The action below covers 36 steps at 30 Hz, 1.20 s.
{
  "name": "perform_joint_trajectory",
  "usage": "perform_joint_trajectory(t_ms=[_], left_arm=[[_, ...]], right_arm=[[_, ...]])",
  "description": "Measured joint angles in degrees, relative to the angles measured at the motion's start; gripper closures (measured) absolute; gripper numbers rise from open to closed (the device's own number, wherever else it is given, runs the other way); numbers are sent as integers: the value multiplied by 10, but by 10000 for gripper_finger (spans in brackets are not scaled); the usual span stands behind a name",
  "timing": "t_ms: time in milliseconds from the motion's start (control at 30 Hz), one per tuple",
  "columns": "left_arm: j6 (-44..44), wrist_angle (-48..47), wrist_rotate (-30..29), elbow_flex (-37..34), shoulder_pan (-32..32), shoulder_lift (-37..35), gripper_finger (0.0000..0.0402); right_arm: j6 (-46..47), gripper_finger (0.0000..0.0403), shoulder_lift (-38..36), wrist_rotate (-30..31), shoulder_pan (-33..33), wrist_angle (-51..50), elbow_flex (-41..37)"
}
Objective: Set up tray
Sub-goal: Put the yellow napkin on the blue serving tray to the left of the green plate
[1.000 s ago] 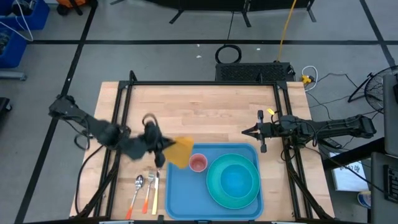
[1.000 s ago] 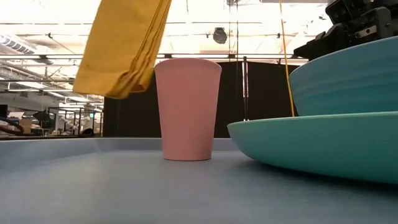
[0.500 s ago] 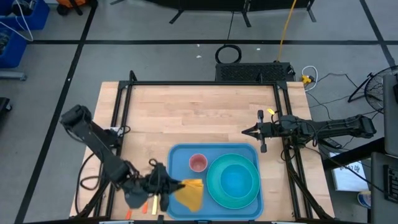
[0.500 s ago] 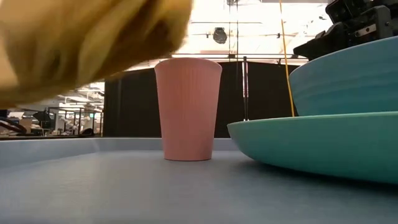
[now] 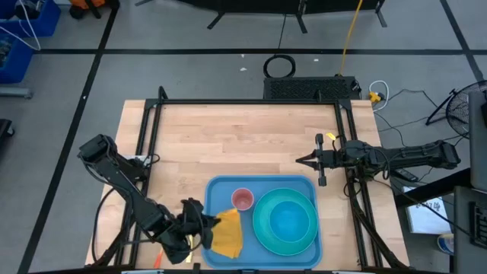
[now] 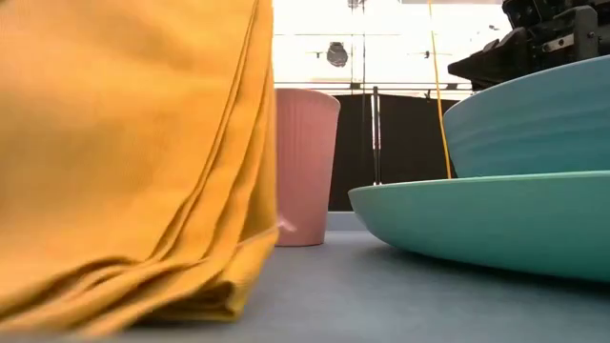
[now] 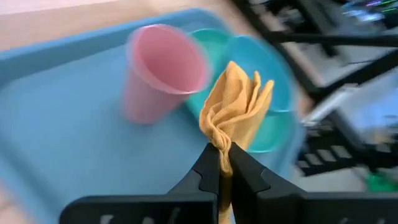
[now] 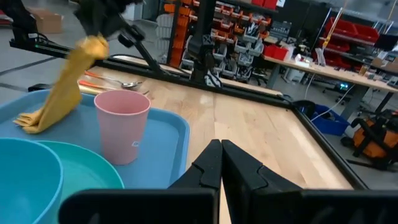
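Observation:
The yellow cloth's lower end is on the open tray's bottom beside the pink cup, so my left gripper keeps lowering the bunched end and lets go of it there.
The light-blue tray lies at the table's near edge. On it stand a pink cup and a teal bowl on a teal plate. My left gripper is over the tray's left rim, shut on a folded yellow cloth. The cloth fills the left of the low view, in front of the cup. My right gripper waits shut above the bare table, beyond the tray's far right corner. My left gripper pinches the yellow cloth's bunched upper end between its two fingers. It comes from the table's left, slanting downward. The cloth hangs slack below the fingers in several folded layers. Its lower end lies on the tray floor, left of the pink cup.
A spoon, a fork and a knife lie on the table left of the tray, mostly hidden under my left arm in the high view. A black frame rail runs along each side of the table. Bare wood stretches beyond the tray.
My left gripper carried the cloth from beside the tray's far left corner toward the table's near edge, then lowered it. The cloth, first hanging clear behind the cup's level, now drapes with its lower end resting on the tray floor. My right arm kept still.

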Motion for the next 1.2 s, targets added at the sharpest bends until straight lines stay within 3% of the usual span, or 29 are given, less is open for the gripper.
perform_joint_trajectory(t_ms=[167, 433, 933, 1200], left_arm=[[-69, -103, 59, 0, 21, 12, 388], [-49, -178, 125, 0, 68, 35, 392], [65, -177, 154, 0, 141, 35, 387], [113, -176, 156, 0, 147, 35, 383]], right_arm=[[-7, 403, 0, 0, 0, 6, 0], [-9, 403, 0, 0, 0, 6, 0], [-9, 403, 0, 2, 0, 5, 0], [-9, 403, 0, 2, 0, -1, 0]])
